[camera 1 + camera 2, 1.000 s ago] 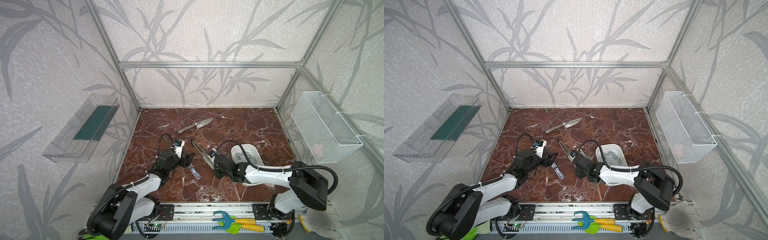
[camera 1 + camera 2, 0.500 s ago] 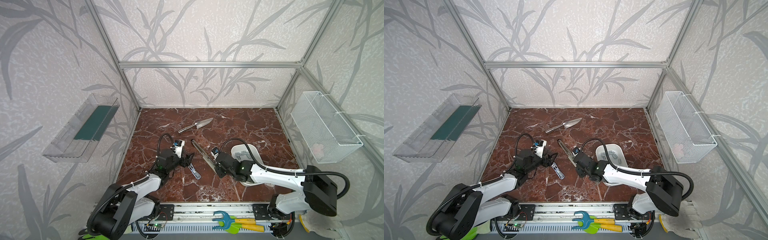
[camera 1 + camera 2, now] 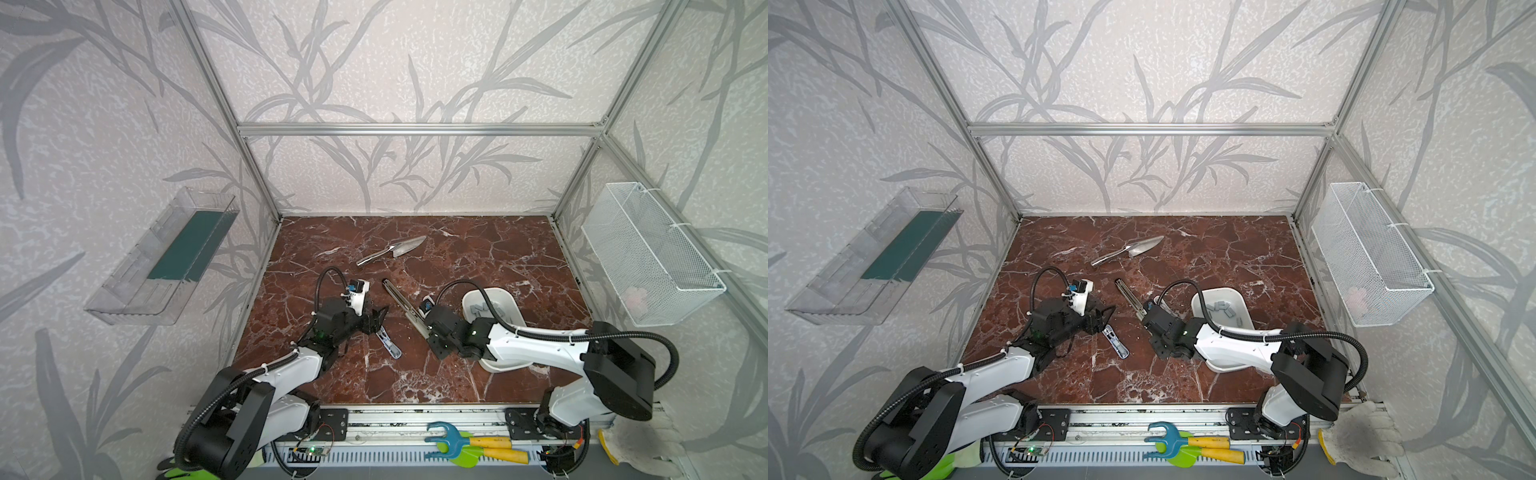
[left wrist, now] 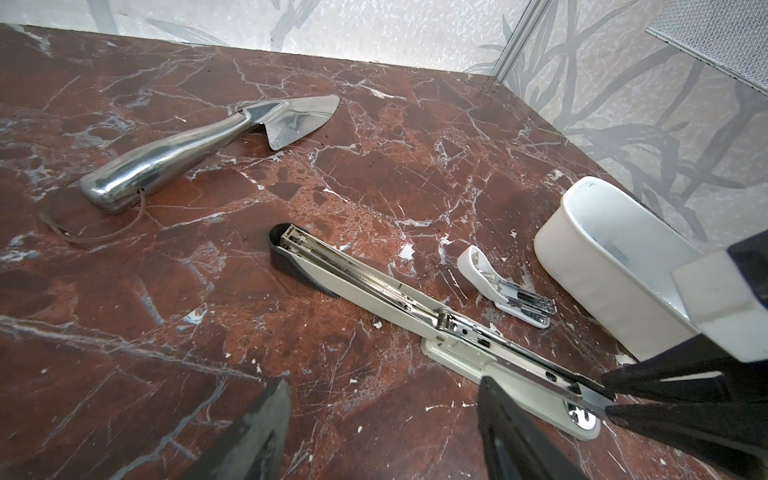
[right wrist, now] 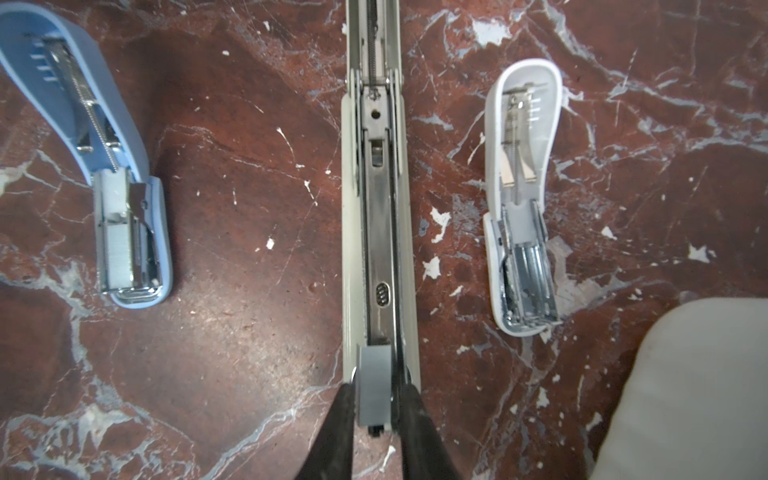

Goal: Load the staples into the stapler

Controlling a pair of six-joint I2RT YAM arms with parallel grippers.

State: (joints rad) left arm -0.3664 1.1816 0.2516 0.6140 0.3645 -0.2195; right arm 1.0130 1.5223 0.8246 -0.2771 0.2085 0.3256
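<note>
The grey strip of staples is sitting on the rim of the stapler's channel, so the robot's right gripper should put the strip down on the marble beside the stapler and grip it again.
The stapler, long and beige, lies opened flat on the marble in both top views. One grey strip of staples lies in its channel at the near end. My right gripper straddles that strip, open by a narrow gap, with one fingertip against the strip's side. More staples lie in the white tray. My left gripper stands open and empty over the marble beside the stapler's base; a top view shows this gripper.
A small blue stapler lies opened near the left gripper. A small white stapler lies opened between the long one and the tray. A steel trowel lies further back. A wire basket hangs on the right wall.
The right arm's elbow swung out to the right and came back; its gripper stayed at the stapler's near end. The left arm has not moved.
</note>
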